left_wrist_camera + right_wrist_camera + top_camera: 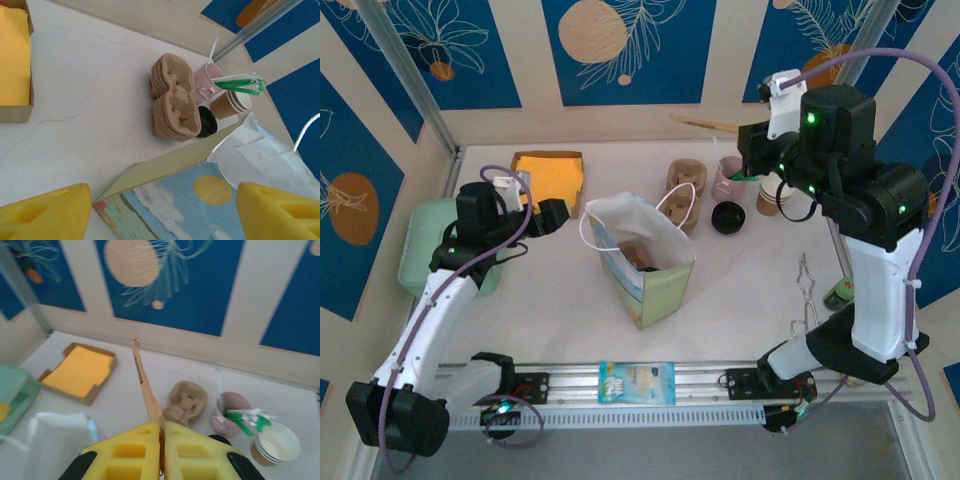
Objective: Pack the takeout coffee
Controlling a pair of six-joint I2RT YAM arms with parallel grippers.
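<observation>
The stick's loose end [682, 119] points clear of my fingers and the paper bag's opening [639, 238] is free, so my right gripper should keep moving over the opening and let go.
The takeout coffee [728, 217] stands inside the open paper bag [645, 265]; from above I see the round black spare lids right of the bag. In the left wrist view the spare black lids peek out behind the pulp cup carriers [172, 97]. My left gripper [555, 215] is open just left of the bag, and the bag's printed side [190, 200] lies between its yellow fingers [45, 212]. My right gripper [748, 140] is raised at the back right, shut on a thin brown paper-wrapped stick [144, 385] that points away from its fingertips [162, 440].
A cardboard box of yellow napkins [548, 178] sits at the back left, a green container [435, 245] at the left edge. Pink utensil cup [730, 178] and lidless paper cups [772, 198] stand behind the spare black lids. Metal tongs [807, 290] lie right; a blue packet [637, 382] rests on the front rail.
</observation>
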